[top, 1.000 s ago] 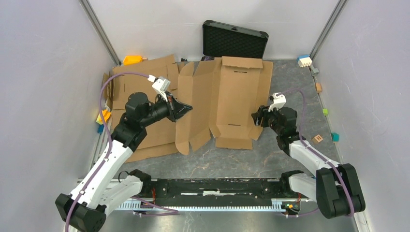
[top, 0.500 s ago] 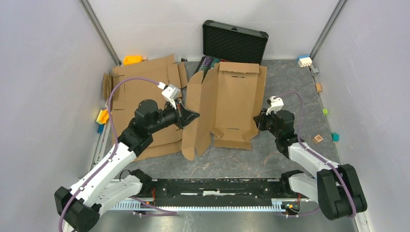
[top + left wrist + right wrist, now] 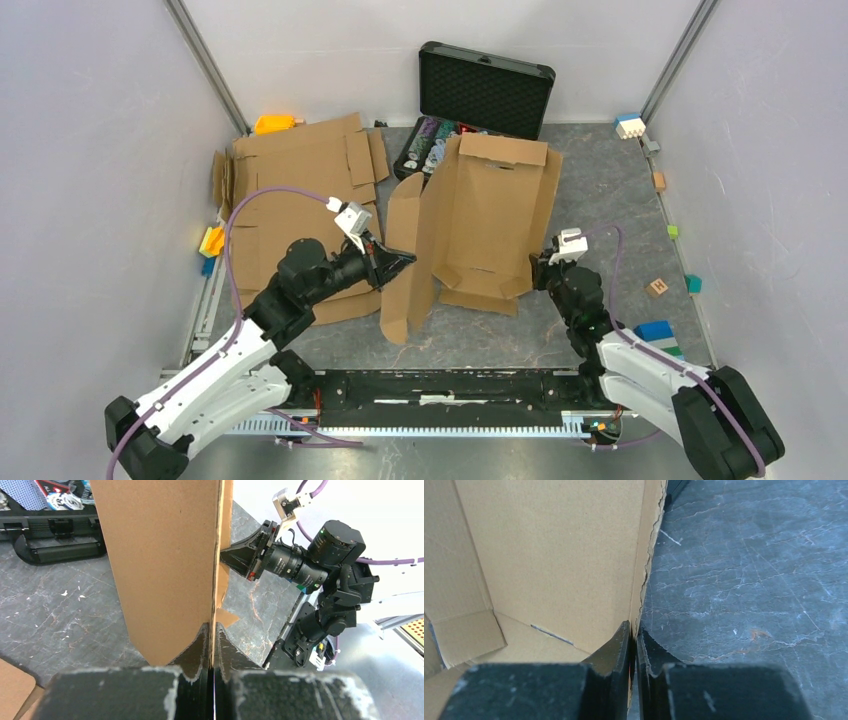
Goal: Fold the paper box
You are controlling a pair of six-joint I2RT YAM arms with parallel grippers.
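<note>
The flap in my left gripper sticks out away from the box, so next I bring the flap back in while my right gripper moves to the box's front corner.
The paper box is an unfolded brown cardboard blank in the middle of the table, its left side panels raised and bent inward. My left gripper is shut on the edge of its left flap, which stands upright between my fingers in the left wrist view. My right gripper is shut on the box's right edge, with the inner panels to the left. The right arm's gripper shows in the left wrist view beyond the flap.
A second flat cardboard sheet lies at the left. An open black case with chips stands at the back. Small coloured blocks lie along the right edge and left edge. Walls close in both sides.
Both grippers have pulled the box toward the near edge. The left flap has folded further upright and inward, uncovering the chips in the black case.
</note>
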